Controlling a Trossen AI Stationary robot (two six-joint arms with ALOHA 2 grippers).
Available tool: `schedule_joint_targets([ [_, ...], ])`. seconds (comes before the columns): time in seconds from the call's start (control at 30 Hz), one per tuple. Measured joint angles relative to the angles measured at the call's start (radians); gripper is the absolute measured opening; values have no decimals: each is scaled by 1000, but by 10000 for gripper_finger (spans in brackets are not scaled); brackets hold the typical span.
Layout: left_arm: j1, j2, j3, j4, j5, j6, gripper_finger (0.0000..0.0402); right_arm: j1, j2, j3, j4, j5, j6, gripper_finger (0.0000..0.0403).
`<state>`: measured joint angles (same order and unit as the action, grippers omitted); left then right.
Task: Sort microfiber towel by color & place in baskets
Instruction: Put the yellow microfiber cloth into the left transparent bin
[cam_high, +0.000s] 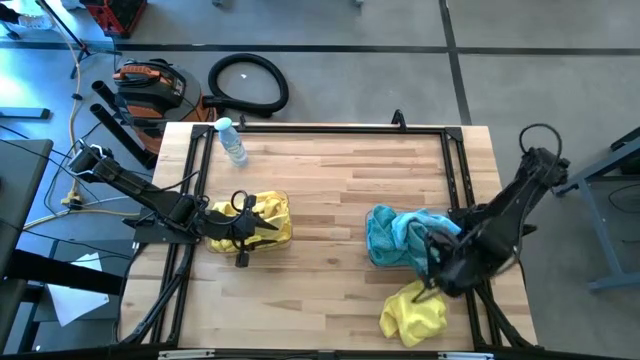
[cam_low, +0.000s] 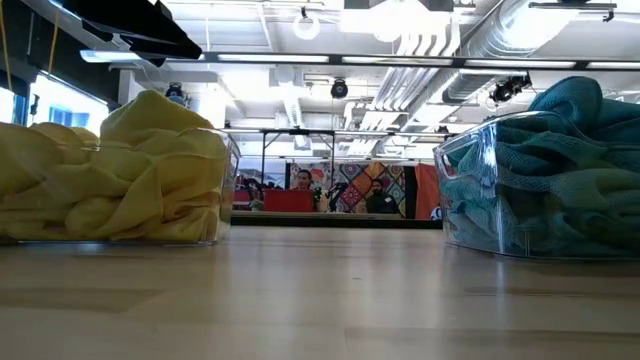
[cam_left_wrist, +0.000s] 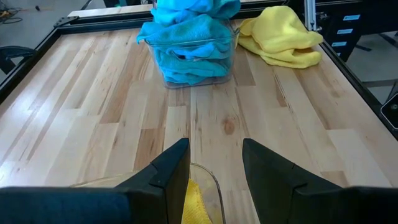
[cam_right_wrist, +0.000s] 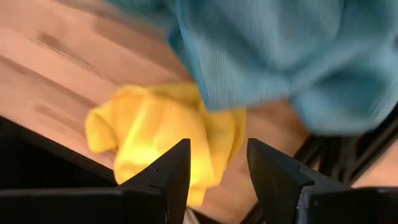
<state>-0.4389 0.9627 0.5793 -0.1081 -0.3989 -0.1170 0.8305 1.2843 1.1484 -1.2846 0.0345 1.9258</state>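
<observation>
The loose yellow towel is lying clear of the blue heap. My right gripper should continue to move its open fingers down until they straddle a fold, and then close them.
On the table's left, a clear basket holds yellow microfiber towels. My left gripper hovers open just above its rim, pointing toward the table's right. A second clear basket at the right holds a heap of teal-blue towels. One loose yellow towel lies crumpled on the wood near the front right corner. My right gripper points down, open and empty, above the table between the blue heap and the loose yellow towel.
A clear water bottle with a blue cap stands at the far left of the table. Black frame rails run along the table's edges. Bare wood lies between the two baskets.
</observation>
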Motion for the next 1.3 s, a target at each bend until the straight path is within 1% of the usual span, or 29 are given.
schedule_joint_targets([
  [0.13,0,0,0,0,0,-3,138,77,92,0,72,-51,132,154],
  [0.3,0,0,0,0,0,-12,138,133,211,0,183,-73,187,154],
  [0.47,0,0,0,0,0,-13,138,148,322,0,253,-74,178,154],
  [0.6,0,0,0,0,0,-13,138,148,399,0,277,-133,162,154],
  [0.7,0,0,0,1,0,-13,138,152,454,-1,338,-157,117,154],
  [0.8,0,0,0,1,0,-13,138,152,497,-1,403,-157,87,153],
  [0.87,0,0,0,1,0,-27,138,152,523,-1,416,-154,84,149],
  [0.93,0,0,0,1,0,-43,138,152,540,-1,436,-140,59,137],
  [1.0,0,0,0,1,0,-61,138,152,550,-1,451,-117,28,116],
  [1.07,0,0,0,2,-1,-66,138,152,550,-1,470,-83,4,85],
  [1.17,0,0,0,2,-1,-69,138,152,543,-1,481,-3,-44,24],
  [1.2,0,0,0,2,-1,-77,138,152,541,0,481,23,-63,13],
  [1.23,0,0,0,2,0,-90,138,152,540,3,482,51,-83,10],
  [1.3,0,0,0,3,-1,-119,138,149,540,11,480,106,-104,20],
])
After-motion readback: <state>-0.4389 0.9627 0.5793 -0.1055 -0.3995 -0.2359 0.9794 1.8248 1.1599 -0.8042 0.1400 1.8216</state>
